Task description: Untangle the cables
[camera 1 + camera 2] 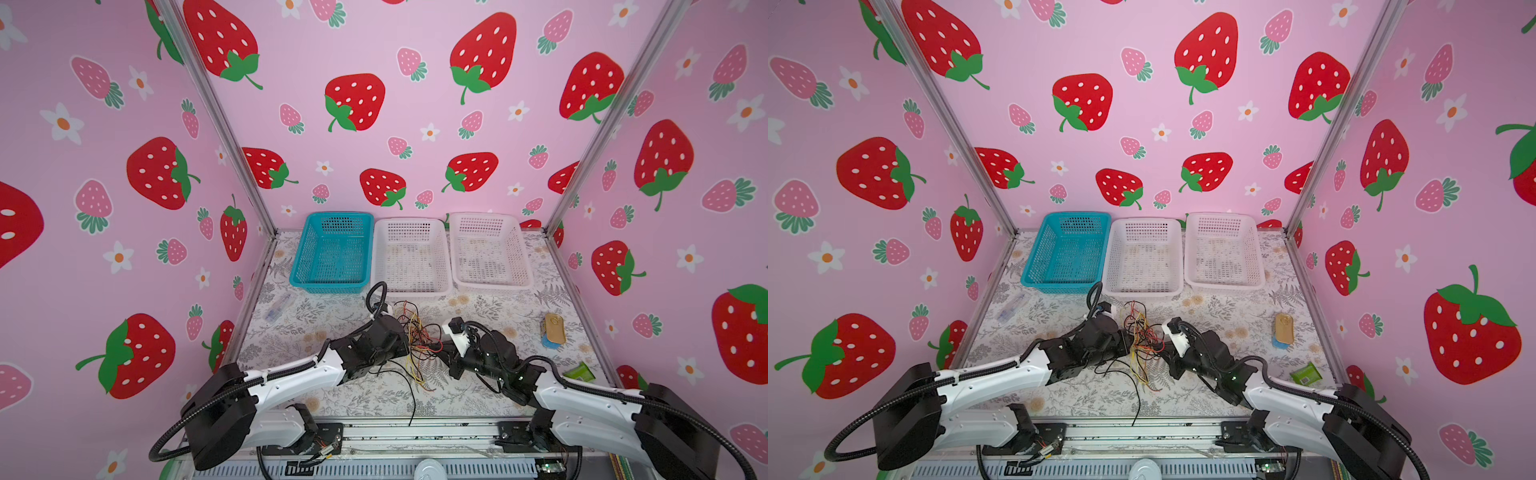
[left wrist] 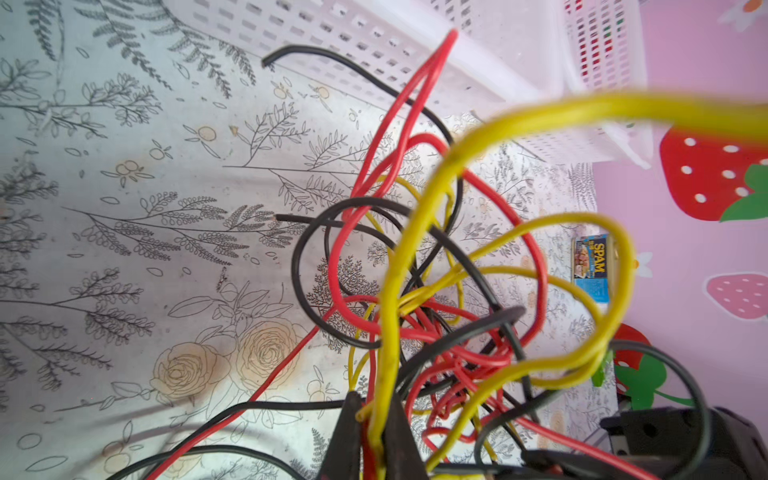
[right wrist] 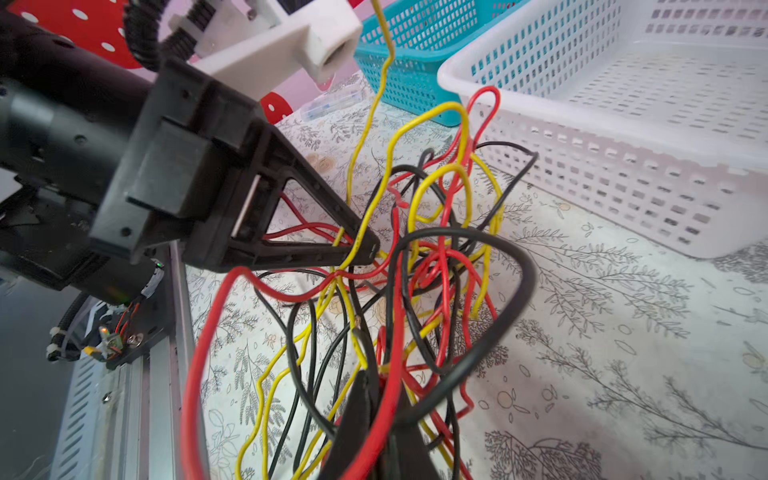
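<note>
The black cable (image 3: 524, 280) at my right gripper is looped through the tangle. Next, my left gripper lowers and lets go of its yellow and red cable pieces (image 2: 387, 364) before my right gripper lifts the black cable.
The cables (image 1: 417, 336) (image 1: 1140, 338) form one tangle of thin black, red and yellow wires, lifted off the floral table mat between my two grippers. My left gripper (image 2: 376, 419) (image 1: 409, 343) is shut on yellow and red strands at the tangle's left side; the right wrist view shows the left gripper (image 3: 370, 249) pinching a yellow cable. At the tangle's right side my right gripper (image 3: 384, 399) (image 1: 442, 347) is shut, with a red cable (image 3: 386, 374) running between its jaws. One black cable (image 1: 412, 399) trails to the table's front edge.
A teal basket (image 1: 307, 253) and two white baskets (image 1: 411, 291) (image 1: 490, 286) stand in a row at the back. A Spam can (image 1: 555, 328) and a green packet (image 1: 580, 371) lie at the right, and a clear plastic item (image 1: 278, 308) at the left.
</note>
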Controlling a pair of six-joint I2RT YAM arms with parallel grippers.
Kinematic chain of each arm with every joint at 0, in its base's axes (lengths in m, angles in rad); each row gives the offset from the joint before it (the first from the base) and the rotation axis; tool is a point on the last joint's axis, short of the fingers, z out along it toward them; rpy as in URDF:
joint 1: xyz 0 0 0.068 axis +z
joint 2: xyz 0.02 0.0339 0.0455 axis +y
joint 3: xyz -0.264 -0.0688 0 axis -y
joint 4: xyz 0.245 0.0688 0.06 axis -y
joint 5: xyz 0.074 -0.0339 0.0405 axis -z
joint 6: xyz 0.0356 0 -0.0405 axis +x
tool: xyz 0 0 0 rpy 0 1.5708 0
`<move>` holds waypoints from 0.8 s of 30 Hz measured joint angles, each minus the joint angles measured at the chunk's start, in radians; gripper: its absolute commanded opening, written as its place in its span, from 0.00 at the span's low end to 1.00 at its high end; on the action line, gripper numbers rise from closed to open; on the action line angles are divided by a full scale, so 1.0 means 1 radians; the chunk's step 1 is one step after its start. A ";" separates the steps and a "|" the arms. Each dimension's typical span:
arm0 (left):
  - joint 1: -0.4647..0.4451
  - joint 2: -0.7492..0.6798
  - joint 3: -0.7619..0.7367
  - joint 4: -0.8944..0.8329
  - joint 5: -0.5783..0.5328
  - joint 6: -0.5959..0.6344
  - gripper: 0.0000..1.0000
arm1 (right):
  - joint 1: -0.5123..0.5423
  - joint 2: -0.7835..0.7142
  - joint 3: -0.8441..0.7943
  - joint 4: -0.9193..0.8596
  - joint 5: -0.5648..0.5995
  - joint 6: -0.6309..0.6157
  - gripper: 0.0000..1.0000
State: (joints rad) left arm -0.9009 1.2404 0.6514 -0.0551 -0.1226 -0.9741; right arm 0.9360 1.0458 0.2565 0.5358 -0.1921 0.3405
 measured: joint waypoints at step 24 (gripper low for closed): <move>0.015 0.008 0.158 -0.374 -0.109 0.291 0.00 | -0.087 -0.097 -0.067 0.063 -0.101 0.029 0.55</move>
State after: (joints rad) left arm -0.8856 1.2480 0.8093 -0.4294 -0.2314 -0.6834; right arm 0.8486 0.9493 0.1898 0.5987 -0.2935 0.3698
